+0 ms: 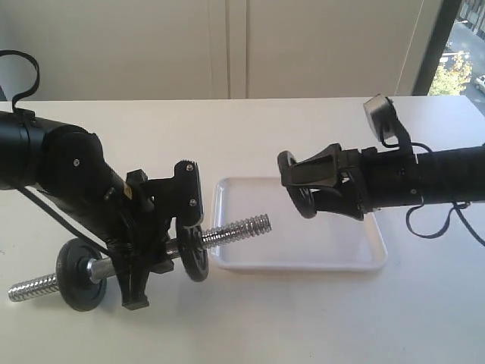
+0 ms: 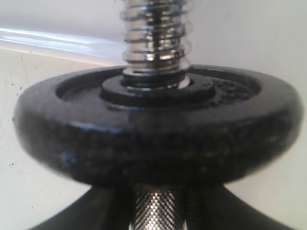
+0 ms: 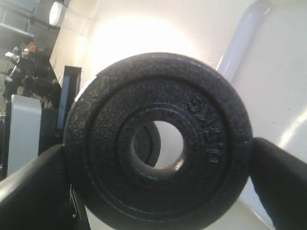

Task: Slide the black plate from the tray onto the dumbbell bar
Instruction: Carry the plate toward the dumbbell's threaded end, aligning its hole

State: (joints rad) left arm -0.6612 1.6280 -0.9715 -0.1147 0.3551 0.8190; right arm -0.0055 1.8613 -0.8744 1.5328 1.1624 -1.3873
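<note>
The black plate's hole [image 3: 158, 147] is higher than the bar's threaded end [image 1: 261, 224]. My right gripper should lower the plate until it lines up with the bar, and then slide it on.
My right gripper [image 1: 303, 188] is shut on the black plate [image 1: 291, 176], holding it by the rim, upright, above the white tray [image 1: 333, 254]. Up close the plate [image 3: 158, 139] shows its centre hole between the two fingers [image 3: 283, 177]. The hole faces the free threaded end of the dumbbell bar [image 1: 242, 227], a short gap away. My left gripper [image 1: 155, 258] is shut on the bar's knurled middle [image 2: 158, 211], lifting that end over the tray's left rim. A second black plate [image 2: 158, 124] sits on the bar just past the left fingers, below the thread [image 2: 153, 33].
A third black plate [image 1: 82, 274] is on the bar's far left end, which is up above the white table [image 1: 250, 318]. A window [image 1: 462, 45] is at the back right. The tray rim [image 2: 57, 43] shows behind the bar.
</note>
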